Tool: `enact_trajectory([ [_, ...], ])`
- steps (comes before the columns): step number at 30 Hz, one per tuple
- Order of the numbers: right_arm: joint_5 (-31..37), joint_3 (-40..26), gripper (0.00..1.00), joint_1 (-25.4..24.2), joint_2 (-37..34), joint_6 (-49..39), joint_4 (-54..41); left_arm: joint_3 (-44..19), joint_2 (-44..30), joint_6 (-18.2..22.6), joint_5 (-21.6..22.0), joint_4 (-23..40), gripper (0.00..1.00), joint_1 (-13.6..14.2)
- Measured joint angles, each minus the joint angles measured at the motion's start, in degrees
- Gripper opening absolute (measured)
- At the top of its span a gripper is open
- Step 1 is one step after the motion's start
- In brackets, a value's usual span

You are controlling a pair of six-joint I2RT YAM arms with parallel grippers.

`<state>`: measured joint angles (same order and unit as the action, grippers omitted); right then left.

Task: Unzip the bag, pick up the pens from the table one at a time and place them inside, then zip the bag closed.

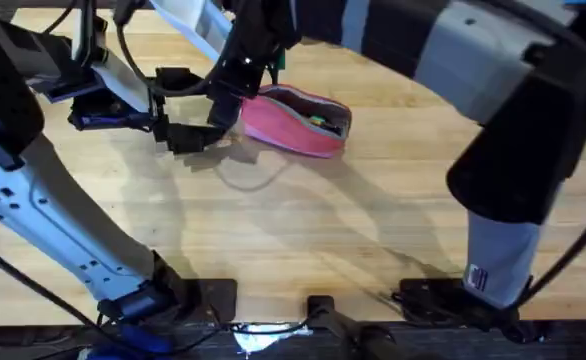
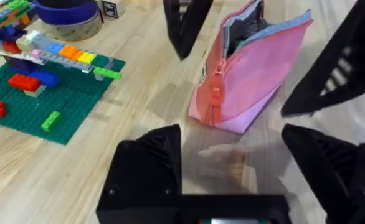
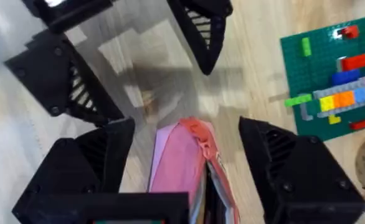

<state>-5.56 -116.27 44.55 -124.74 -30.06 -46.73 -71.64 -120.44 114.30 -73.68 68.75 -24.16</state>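
My gripper will close the bag fully when I pull the zipper across, because the zipper pull [image 2: 217,93] is at the near end of the bag's gaping opening [image 1: 288,128].
The pink bag [image 1: 295,122] lies on the wooden table [image 1: 303,220] at mid-back, its zipper [image 2: 216,90] partly undone and its top gaping. Something green, likely a pen [image 1: 319,121], shows inside the mouth. My right gripper [image 3: 185,134] is open, and its black fingers straddle the bag's [image 3: 181,168] zipper end without closing on it. My left gripper [image 2: 229,146] is also open, low over bare wood just off that same end of the bag [image 2: 254,74], with nothing between its fingers. From above, the left gripper [image 1: 188,138] sits left of the right gripper [image 1: 235,104].
A green brick baseplate [image 2: 42,102] with coloured bricks lies beyond the bag's end, with a tape roll [image 2: 67,17] behind it. The baseplate [image 3: 329,81] is also in the right wrist view. The right arm [image 1: 493,90] spans the back right.
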Motion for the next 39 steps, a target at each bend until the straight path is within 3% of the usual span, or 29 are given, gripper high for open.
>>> enact_trajectory([
  [20, 0.02, 0.0, 0.969, -2.86, -3.38, -0.02, 1.01, 0.0, -0.01, 0.0, 0.01, 0.0, 0.995, 0.0],
  [28, 0.02, 0.0, 0.771, -2.86, -3.4, -0.22, 0.89, 0.0, -0.01, 0.0, -0.01, 0.0, 0.995, 0.0],
  [31, 0.0, 0.0, 0.633, -2.86, -3.38, -0.22, 0.87, 0.0, -0.01, 0.0, -0.01, 0.0, 0.995, 0.0],
  [32, 0.02, 0.0, 0.543, -2.86, -3.4, -0.22, 0.8, 0.0, 0.01, 0.0, -0.01, 0.0, 0.995, 0.0],
  [39, 0.02, 0.0, 0.414, -2.86, -3.4, -0.22, -0.14, 0.0, -0.01, 0.0, -0.01, 0.0, 0.995, 0.0],
])
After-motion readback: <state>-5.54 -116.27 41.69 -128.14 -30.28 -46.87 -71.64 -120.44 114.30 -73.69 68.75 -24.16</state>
